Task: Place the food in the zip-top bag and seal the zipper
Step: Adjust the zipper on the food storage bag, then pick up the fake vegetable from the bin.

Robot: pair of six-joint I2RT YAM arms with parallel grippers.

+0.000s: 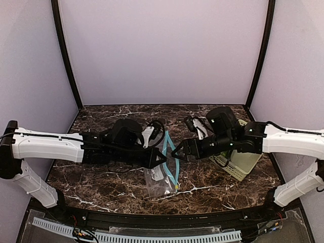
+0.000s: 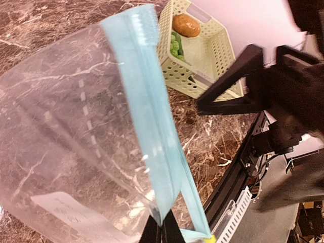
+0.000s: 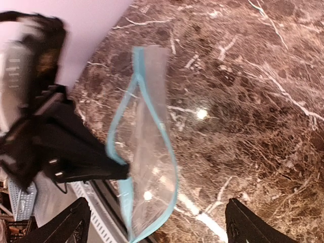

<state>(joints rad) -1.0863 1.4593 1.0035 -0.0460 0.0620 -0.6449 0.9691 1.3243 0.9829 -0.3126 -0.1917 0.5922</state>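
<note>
My left gripper is holding the bag opening open. My right gripper should go on to the basket before its fingers close on the green vegetable.
The clear zip-top bag hangs over the marble table with its mouth pulled open. My left gripper is shut on one side of the teal zipper, and in the left wrist view its fingertips pinch the strip. The right gripper stands open just right of the bag mouth. In its wrist view the right gripper faces the open bag with nothing between its fingers. The food lies in the pale green basket: a brown potato and a green vegetable.
The basket sits at the right of the table, partly under my right arm. A black rail runs along the near table edge. Lilac walls enclose the back and both sides.
</note>
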